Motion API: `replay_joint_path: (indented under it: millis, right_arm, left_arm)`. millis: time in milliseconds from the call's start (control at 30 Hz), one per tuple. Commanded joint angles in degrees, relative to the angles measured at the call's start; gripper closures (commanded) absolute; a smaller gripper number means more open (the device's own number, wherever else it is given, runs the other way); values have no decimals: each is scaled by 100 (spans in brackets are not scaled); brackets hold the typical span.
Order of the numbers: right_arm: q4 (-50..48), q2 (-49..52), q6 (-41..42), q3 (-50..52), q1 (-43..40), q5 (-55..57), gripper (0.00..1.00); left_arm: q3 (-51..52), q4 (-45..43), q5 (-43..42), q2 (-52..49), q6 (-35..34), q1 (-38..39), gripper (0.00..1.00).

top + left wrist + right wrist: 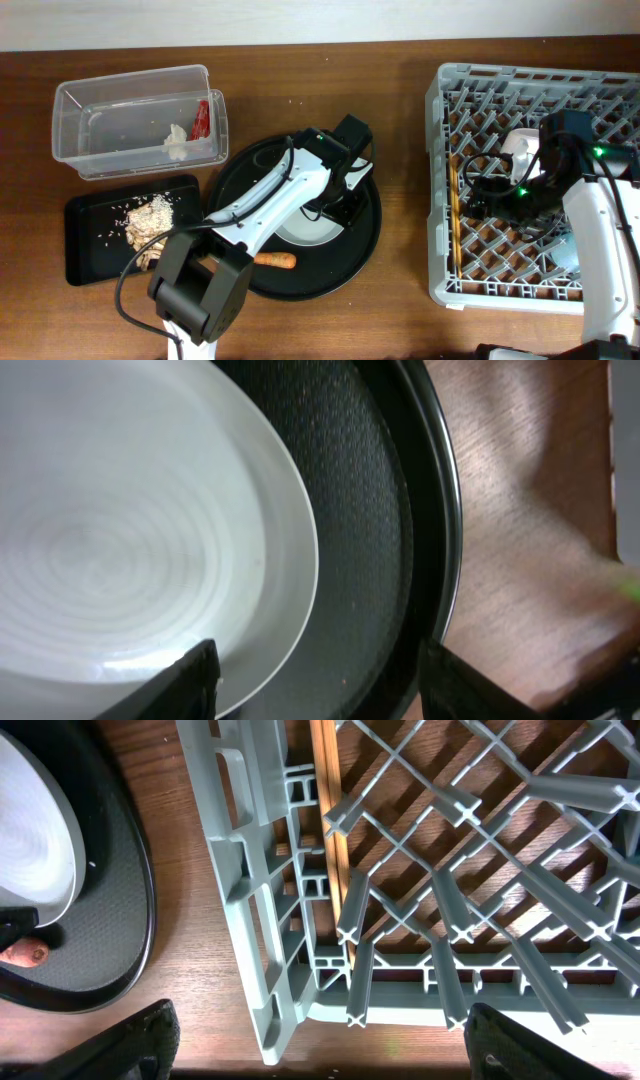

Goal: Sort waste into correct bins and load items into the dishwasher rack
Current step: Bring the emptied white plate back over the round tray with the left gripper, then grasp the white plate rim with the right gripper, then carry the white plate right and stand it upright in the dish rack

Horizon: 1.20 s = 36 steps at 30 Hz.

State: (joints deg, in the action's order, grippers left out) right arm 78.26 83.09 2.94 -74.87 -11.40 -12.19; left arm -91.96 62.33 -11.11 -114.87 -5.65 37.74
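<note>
The plate's rim (314,555) facing the rack (492,240) is covered by my left gripper, so that gripper should move away and my empty right gripper carry the plate there.
The pale plate (300,228) lies in the large round black tray (365,240), and the orange carrot (275,260) lies at the tray's front. My left gripper (342,192) is open over the plate's right edge. In the left wrist view its fingers (325,690) straddle the plate rim (150,530). The red wrapper (202,117) and white tissue (177,140) are in the clear tub (75,100). Food scraps (152,215) lie in the black rectangular tray (85,260). My right gripper (487,198) is open and empty over the rack (440,130). The rack holds the chopsticks (455,225), the white bowl (522,147) and a bluish cup (563,255).
The right wrist view shows the rack's corner (260,950), the chopsticks (330,840) along its wall, the open fingers (320,1045), the round tray's edge (120,900), the plate (30,830) and the carrot tip (25,952). Bare wooden table (405,180) lies between tray and rack.
</note>
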Motion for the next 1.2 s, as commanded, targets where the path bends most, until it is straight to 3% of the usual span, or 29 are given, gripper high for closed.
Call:
replay_joint_path:
  millis: [0, 67, 167, 200, 300, 367, 500, 600, 800, 967, 1000, 1167]
  right_arm:
    - [-42, -39, -20, -81, -24, -72, 9]
    - [-48, -42, -20, -120, -17, -92, 9]
    - [-118, -42, -125, -570, 446, -267, 9]
    - [-225, -39, -125, -732, 737, -267, 9]
    - [-1027, 28, -72, -870, 2004, -260, 7]
    - [-1432, 297, 216, -870, 2680, -240, 7]
    - [-1932, 1373, 699, -870, 3528, -240, 9]
    - [-2304, 2190, 1196, -870, 3727, -267, 12]
    - [-2785, 3414, 1639, -870, 3856, -520, 30]
    - [-2940, 3665, 1755, -868, 3856, -518, 76]
    - [-2946, 3665, 1784, -868, 3840, -518, 96]
    - [-2940, 3394, 1895, -883, 3541, -518, 96]
  left_arm:
    - [-289, 260, -59, 647, -13, -382, 34]
    - [-289, 461, -39, 1126, -13, -763, 30]
    - [-289, 857, -42, 1923, -15, -1810, 5]
    - [-286, 988, -42, 2092, -15, -2162, 2]
    - [-286, 1423, -44, 2310, -15, -3296, 1]
    - [-278, 1541, -44, 2306, -15, -3622, 1]
    - [-278, 1576, -42, 2306, -13, -3801, 1]
    - [-275, 1576, -44, 2306, -13, -3801, 1]
    - [-269, 1569, -42, 2306, -13, -3801, 1]
    - [-269, 1578, -44, 2306, -13, -3801, 1]
    - [-269, 1580, -44, 2306, -13, -3801, 1]
    - [-269, 1600, -44, 2306, -13, -3801, 1]
